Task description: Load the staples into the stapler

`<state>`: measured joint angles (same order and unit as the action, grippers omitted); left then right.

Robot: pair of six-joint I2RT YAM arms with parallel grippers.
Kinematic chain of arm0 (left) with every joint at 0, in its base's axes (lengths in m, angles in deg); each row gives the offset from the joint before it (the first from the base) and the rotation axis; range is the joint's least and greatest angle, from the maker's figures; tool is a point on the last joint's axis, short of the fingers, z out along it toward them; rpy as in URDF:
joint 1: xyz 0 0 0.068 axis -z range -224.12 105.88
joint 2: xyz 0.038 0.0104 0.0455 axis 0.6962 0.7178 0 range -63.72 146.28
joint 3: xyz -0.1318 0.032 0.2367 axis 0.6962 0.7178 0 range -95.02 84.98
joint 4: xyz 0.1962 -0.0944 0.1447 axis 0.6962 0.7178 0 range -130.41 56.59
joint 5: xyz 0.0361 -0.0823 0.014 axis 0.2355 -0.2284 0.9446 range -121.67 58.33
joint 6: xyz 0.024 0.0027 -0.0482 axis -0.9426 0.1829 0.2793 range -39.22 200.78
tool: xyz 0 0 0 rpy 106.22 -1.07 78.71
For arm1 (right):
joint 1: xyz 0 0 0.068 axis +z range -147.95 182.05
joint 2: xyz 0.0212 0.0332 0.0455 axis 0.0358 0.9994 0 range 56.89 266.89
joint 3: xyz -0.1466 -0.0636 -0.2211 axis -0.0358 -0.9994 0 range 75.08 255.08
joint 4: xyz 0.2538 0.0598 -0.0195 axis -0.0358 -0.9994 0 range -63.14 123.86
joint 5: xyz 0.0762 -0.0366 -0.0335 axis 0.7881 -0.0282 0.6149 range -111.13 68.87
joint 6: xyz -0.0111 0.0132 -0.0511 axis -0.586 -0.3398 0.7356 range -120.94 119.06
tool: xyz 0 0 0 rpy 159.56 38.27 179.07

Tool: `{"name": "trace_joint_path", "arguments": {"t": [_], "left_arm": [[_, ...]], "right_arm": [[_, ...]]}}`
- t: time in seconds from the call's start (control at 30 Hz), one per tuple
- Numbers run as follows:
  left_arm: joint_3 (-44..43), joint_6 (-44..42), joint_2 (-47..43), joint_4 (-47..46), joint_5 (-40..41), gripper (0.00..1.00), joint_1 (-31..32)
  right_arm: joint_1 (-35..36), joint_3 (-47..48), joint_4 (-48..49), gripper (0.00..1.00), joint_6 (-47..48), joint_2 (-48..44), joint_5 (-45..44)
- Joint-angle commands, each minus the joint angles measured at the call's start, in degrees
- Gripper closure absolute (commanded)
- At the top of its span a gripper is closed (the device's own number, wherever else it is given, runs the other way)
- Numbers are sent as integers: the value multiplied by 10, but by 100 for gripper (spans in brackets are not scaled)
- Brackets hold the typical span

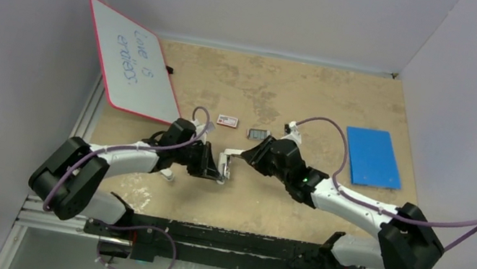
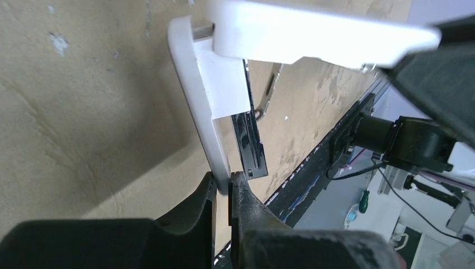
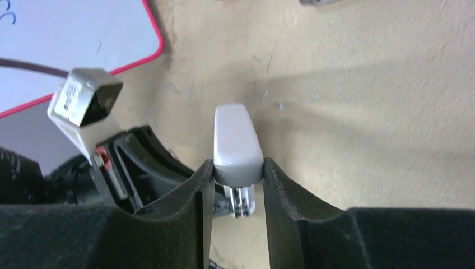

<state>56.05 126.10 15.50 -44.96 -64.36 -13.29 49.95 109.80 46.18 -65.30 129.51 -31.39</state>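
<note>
My left gripper is closed on the white base's end (image 1: 220,180), and my right gripper should now swing the top cover (image 1: 234,153) open until both nearly align, then let go.
The white stapler (image 1: 226,160) is held open above the table between both arms. My left gripper (image 1: 217,173) is shut on the end of its thin white base (image 2: 203,106). The black staple channel (image 2: 250,147) lies open beside the base, and the white top cover (image 2: 313,35) is swung away. My right gripper (image 1: 246,156) is shut on that top cover (image 3: 237,140), pinching its sides near one end. The staples (image 1: 258,135), a small dark grey block, lie on the table just beyond the right gripper, apart from both grippers.
A red-and-white little box (image 1: 227,121) lies left of the staples. A whiteboard with a red rim (image 1: 134,62) leans at the back left. A blue pad (image 1: 372,157) lies at the right. The left wrist's camera housing (image 3: 84,103) is close to the right gripper.
</note>
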Motion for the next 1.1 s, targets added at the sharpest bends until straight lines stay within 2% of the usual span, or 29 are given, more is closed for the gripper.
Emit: {"name": "trace_joint_path", "arguments": {"t": [0.0, 0.27, 0.67, 0.93, 1.07], "left_arm": [[-12, -47, -3, -12, -34, 100, 43], [-10, -67, -13, -19, -19, 100, 59], [-4, -79, 3, -51, -37, 100, 60], [-4, -75, 8, -35, -12, 100, 62], [-8, -58, 13, -24, 12, 100, 62]], "right_arm": [[-23, 48, 36, 76, 32, 18, -44], [-38, 66, 49, 75, 47, 58, -38], [-44, 108, 59, 72, 103, 147, -11], [-49, 129, 51, 71, 111, 177, -1], [-50, 127, 55, 67, 121, 178, 28]]}}
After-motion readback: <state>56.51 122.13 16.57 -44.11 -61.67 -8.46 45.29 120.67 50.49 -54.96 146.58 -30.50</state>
